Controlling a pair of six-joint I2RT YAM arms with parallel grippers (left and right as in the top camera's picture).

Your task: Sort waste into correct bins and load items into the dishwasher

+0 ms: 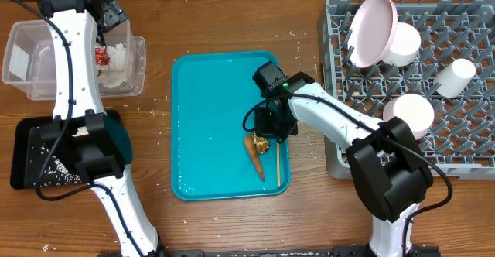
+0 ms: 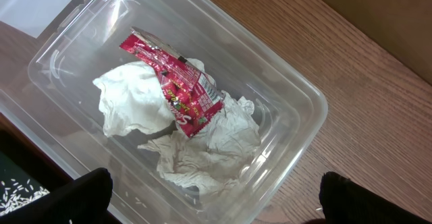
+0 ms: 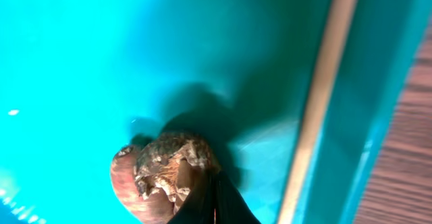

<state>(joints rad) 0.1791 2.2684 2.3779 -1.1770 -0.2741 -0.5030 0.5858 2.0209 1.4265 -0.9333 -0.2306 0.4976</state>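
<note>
My right gripper should first push away the brown scrap and the carrot crowding the wooden chopstick, then open and take the chopstick for the dish rack.
On the teal tray lie a carrot, a brown crumpled scrap at its top end, and a wooden chopstick. My right gripper is low over the tray. In the right wrist view its fingers are shut together, tips against the scrap and the carrot, with the chopstick to the right. My left gripper is open and empty above a clear bin that holds white tissue and a red wrapper.
A grey dish rack at the right holds a pink plate and three white cups. The clear bin stands at the far left. A black bin with rice grains sits below it.
</note>
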